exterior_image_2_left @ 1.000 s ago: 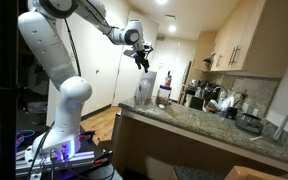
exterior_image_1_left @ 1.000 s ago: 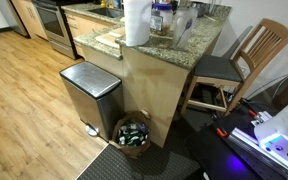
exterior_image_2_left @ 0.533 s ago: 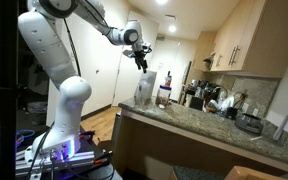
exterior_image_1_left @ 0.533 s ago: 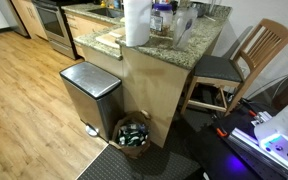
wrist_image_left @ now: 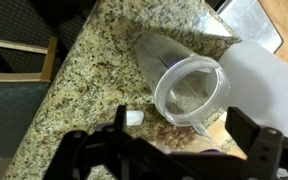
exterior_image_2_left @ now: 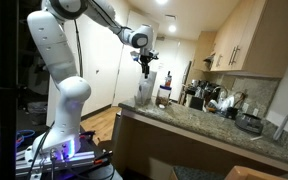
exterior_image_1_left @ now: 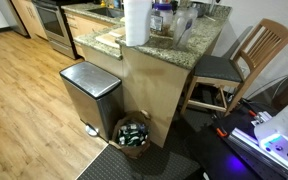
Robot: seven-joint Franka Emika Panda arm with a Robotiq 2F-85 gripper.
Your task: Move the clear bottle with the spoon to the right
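The clear bottle's opening (wrist_image_left: pixel 192 91) faces the gripper's open fingers, so the robot's gripper should keep moving down until the bottle's near rim (wrist_image_left: pixel 172 118) is in the gap between the fingers, and then close.
In the wrist view the clear bottle (wrist_image_left: pixel 189 88) lies below me on the speckled granite counter (wrist_image_left: pixel 84 70), its open mouth facing the camera. A thin clear piece, possibly the spoon, sticks out at its rim (wrist_image_left: pixel 198 124). My gripper (wrist_image_left: pixel 184 135) is open, with one finger on each side of the bottle and well above it. In an exterior view the gripper (exterior_image_2_left: pixel 147 66) hangs above the counter's end. The gripper does not show in the exterior view of the counter's front.
A tall white paper-towel roll (exterior_image_1_left: pixel 136 20) (wrist_image_left: pixel 269 95) stands close beside the bottle, with a blue-lidded jar (exterior_image_1_left: pixel 161 14) nearby. A wooden board (wrist_image_left: pixel 224 122) lies on the counter. A steel trash can (exterior_image_1_left: pixel 89 92), a basket (exterior_image_1_left: pixel 134 132) and a chair (exterior_image_1_left: pixel 252 55) stand below.
The arm has moved the gripper a little to the right and lower, closer over the things on the counter. Nothing on the counter has moved.
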